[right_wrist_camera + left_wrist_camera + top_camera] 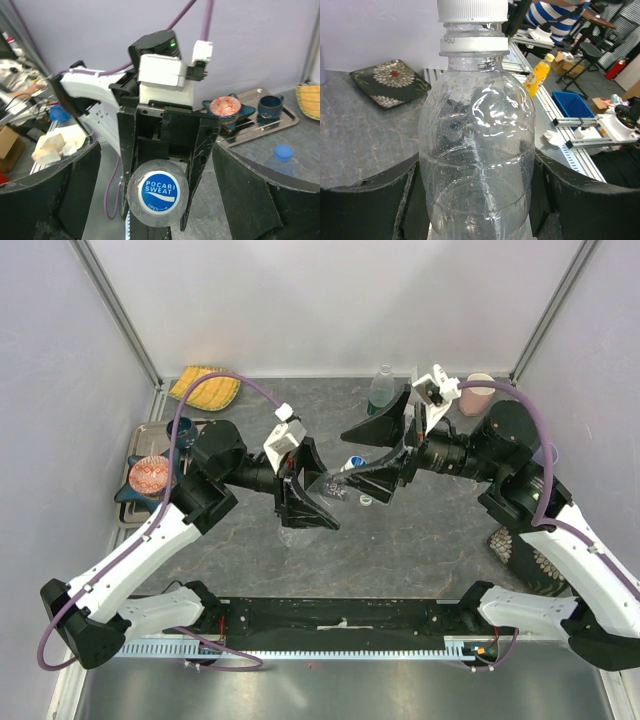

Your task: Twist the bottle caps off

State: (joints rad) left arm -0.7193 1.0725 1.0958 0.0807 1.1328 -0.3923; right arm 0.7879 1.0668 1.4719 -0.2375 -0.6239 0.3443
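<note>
My left gripper holds the bottle's body [334, 488] and the white-and-blue cap [354, 462] faces my right gripper's open fingers, so they should next back off a little and turn before they grip the cap.
My left gripper [312, 496] is shut on the body of a clear bottle [477, 150] and holds it off the table, neck pointing at my right gripper. The bottle's white-and-blue cap [159, 193] is screwed on and also shows in the top view [352, 464]. My right gripper [155, 197] is open, its fingers [247, 195] spread wide on either side of the cap without touching it. A blue-tinted bottle [381, 390] with a blue cap [284, 152] stands at the back. A small loose cap [366, 501] lies on the table below the held bottle.
A metal tray [140, 445] at the left holds a pink patterned bowl [150, 476] and a dark blue cup [183, 430]. A yellow cloth [205, 388] lies at the back left. A pink cup [480, 392] stands at the back right. A patterned plate [525, 555] lies at the right.
</note>
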